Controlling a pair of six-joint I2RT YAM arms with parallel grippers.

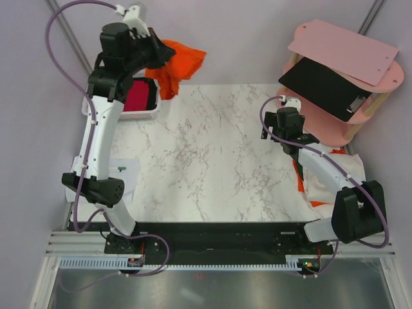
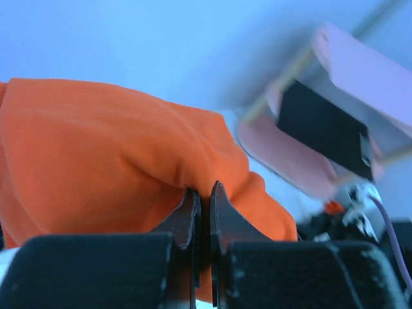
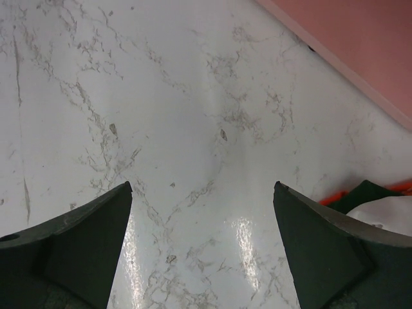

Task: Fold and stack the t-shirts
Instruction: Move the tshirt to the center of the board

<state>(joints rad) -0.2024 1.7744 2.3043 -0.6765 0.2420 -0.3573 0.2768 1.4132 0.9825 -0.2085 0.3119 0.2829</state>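
I should set the orange t-shirt down on the clear marble and bring my right gripper to the t-shirt's edge, since it hangs bunched from my left gripper alone.
My left gripper is raised high over the table's far left corner, shut on a bunched bright orange t-shirt that hangs from it. In the left wrist view the two jaws of the left gripper are pressed together on a fold of the orange t-shirt. A crimson-red t-shirt lies in a white basket below that arm. My right gripper hovers over the marble table at the right. The right gripper stands wide open with only bare marble between its fingers.
A pink side table stands at the back right with a black clipboard on its lower shelf; its rim shows in the right wrist view. Orange and white cloth lies by the right arm's base.
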